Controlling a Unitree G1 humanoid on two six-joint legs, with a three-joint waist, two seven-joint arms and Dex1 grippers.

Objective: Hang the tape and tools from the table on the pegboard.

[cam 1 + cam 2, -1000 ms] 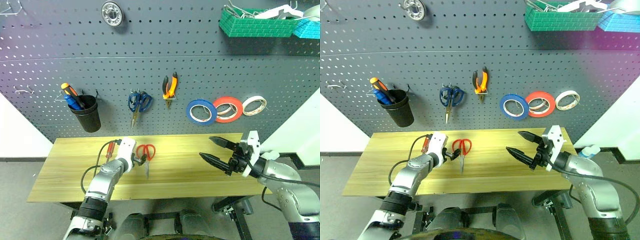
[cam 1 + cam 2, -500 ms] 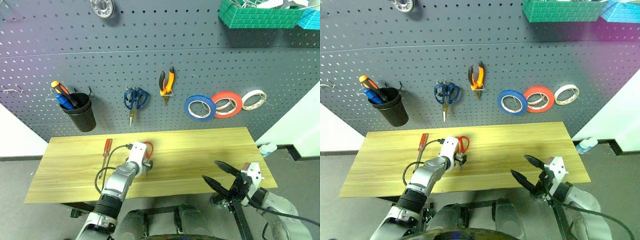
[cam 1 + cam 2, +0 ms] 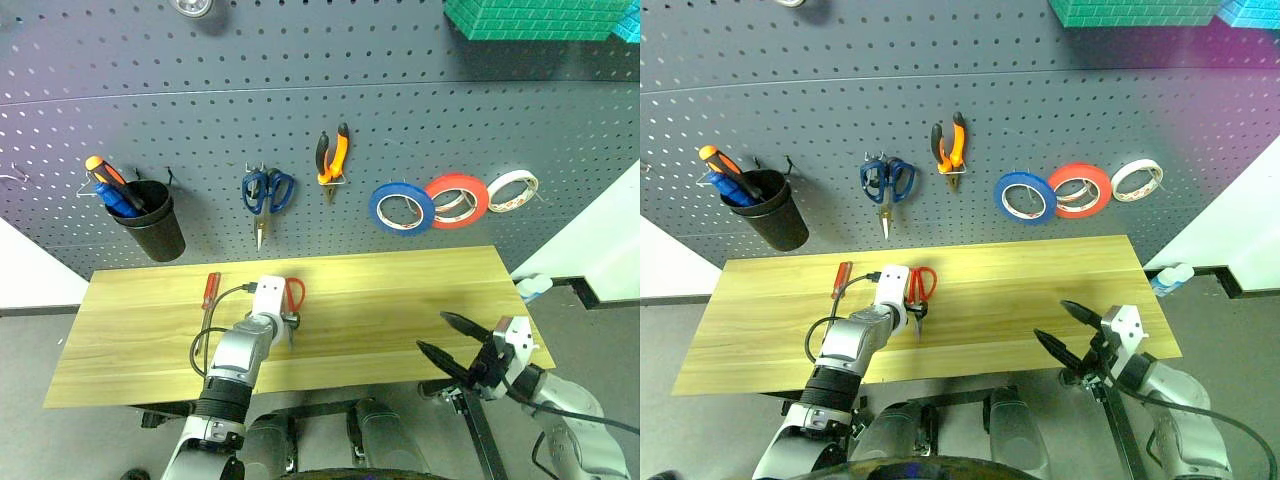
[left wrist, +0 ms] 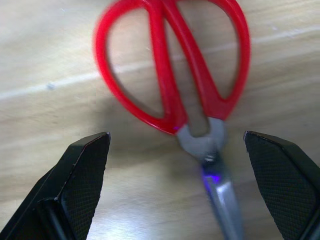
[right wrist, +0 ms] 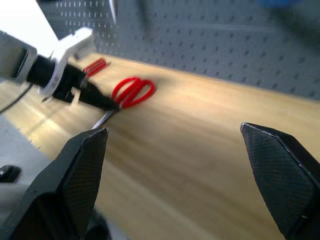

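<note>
Hook tips show above the blue-handled scissors, so the red-handled scissors will hang in front by their loops once the robot carries them there.
Red-handled scissors lie flat on the wooden table, left of centre. My left gripper points steeply down over them, open, one finger on either side of the pivot. A slim red-handled screwdriver rests on the table just left of that arm. On the dark pegboard hang the orange-and-black pliers and the blue tape. My right gripper is open and empty, low in front of the table's front right edge.
Blue-handled scissors hang left of the pliers. A black cup with orange-and-blue screwdrivers hangs at the far left. A red-orange roll and a white roll hang right of the blue tape. Green bin at top right.
The camera has tilted down. My right gripper has sunk from above the table to its front edge. My left gripper has tipped downward from beside the handles to over the scissors.
</note>
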